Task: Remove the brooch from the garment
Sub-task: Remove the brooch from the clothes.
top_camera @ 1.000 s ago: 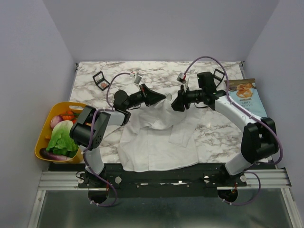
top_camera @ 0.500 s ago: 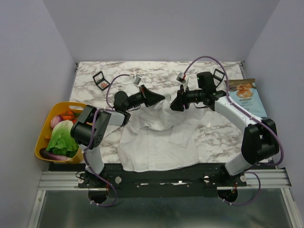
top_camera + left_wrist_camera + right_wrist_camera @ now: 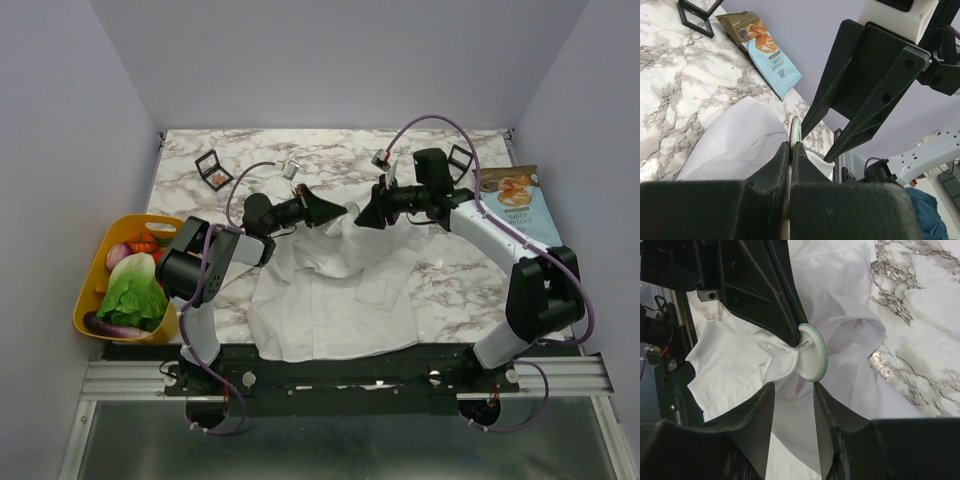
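Note:
I should take the brooch's free edge with my right gripper before my left gripper opens, since its fingers crowd the pin on the brooch's back.
The garment, a white shirt, lies spread at the table's near middle, its upper part bunched and lifted between both grippers. The brooch shows as a small round disc with a white back and green rim, pinned into a pinch of fabric. It is edge-on in the left wrist view. My left gripper is shut on the brooch's edge. My right gripper faces it, open. Its fingers straddle the gathered fabric just below the disc.
A yellow basket of vegetables sits at the left edge. Two black makeup palettes lie at the back. A blue chips bag lies at the right. Marble table surrounds the shirt.
Both grippers have drawn a little closer together, the left one moving lower. The right jaws have narrowed slightly around the cloth.

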Motion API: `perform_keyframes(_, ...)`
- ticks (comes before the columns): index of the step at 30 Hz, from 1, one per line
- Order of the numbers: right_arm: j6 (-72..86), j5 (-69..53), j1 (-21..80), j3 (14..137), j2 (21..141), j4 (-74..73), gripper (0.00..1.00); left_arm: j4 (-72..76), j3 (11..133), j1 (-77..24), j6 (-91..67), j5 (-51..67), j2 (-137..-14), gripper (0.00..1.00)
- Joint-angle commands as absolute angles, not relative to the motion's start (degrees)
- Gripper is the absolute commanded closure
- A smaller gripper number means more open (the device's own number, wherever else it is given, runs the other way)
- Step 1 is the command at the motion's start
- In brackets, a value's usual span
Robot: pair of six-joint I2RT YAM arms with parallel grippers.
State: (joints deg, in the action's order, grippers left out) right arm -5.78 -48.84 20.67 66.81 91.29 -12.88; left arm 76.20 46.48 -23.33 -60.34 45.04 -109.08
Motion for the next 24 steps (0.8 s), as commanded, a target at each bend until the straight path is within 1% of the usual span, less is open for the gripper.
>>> perform_keyframes(1,-4.6,-46.1,20.0,67.1,90.6,-9.1,0.56,96.9,47.0,-23.8,-60.7,46.8,-108.0,0.94)
perform_keyframes(10,-2.3,-43.4,18.2,66.4,90.4,-7.4,0.54,96.9,46.9,-24.4,-60.5,47.5,-106.8,0.93)
perform_keyframes(15,-2.0,-43.7,17.4,66.4,90.8,-7.4,0.49,96.9,46.8,-24.8,-60.4,47.5,-105.8,0.93)
perform_keyframes(19,-2.7,-52.6,16.8,66.3,91.3,-7.5,0.48,96.9,46.8,-24.8,-60.6,47.2,-105.7,0.93)
perform_keyframes(24,-2.3,-57.7,16.9,66.8,92.9,-7.5,0.49,96.9,47.2,-24.8,-61.0,46.8,-106.0,0.92)
